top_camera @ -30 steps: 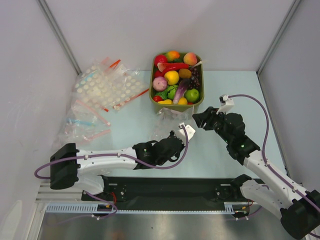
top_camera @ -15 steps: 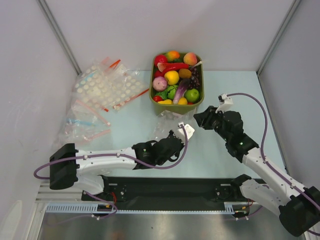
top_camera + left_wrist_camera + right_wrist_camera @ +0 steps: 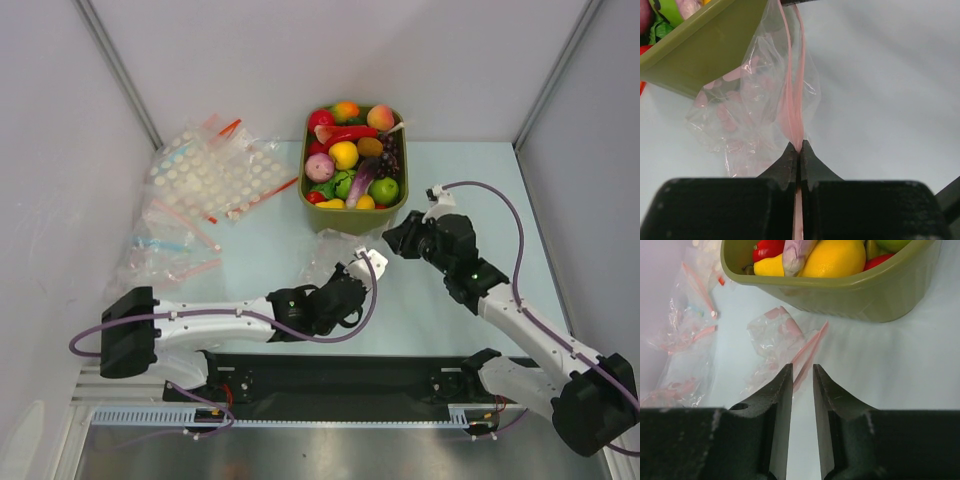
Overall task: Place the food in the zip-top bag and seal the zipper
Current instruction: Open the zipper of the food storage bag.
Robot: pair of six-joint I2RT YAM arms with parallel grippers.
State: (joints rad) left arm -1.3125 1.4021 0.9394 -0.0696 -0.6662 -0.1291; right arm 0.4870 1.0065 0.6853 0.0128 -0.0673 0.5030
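Both pink edges of the zipper are pinched together in my left gripper, so next my right gripper grabs one edge while my left gripper grabs only the other.
The zip-top bag lies crumpled and empty just in front of the olive-green tub. My left gripper is shut on one end of its pale pink zipper; it also shows in the top view. The strip runs from the jaws towards the tub. My right gripper is open with a narrow gap and empty, in the top view just right of the bag. The zipper's other end lies just ahead of its fingertips. The food fills the tub, with a yellow lemon at its near side.
A pile of white-dotted and other clear bags lies at the far left, also seen in the right wrist view. Grey walls close in the back and both sides.
My right gripper has moved down a little, closer to the bag's zipper. The left gripper has stayed shut on the strip, nearly still.
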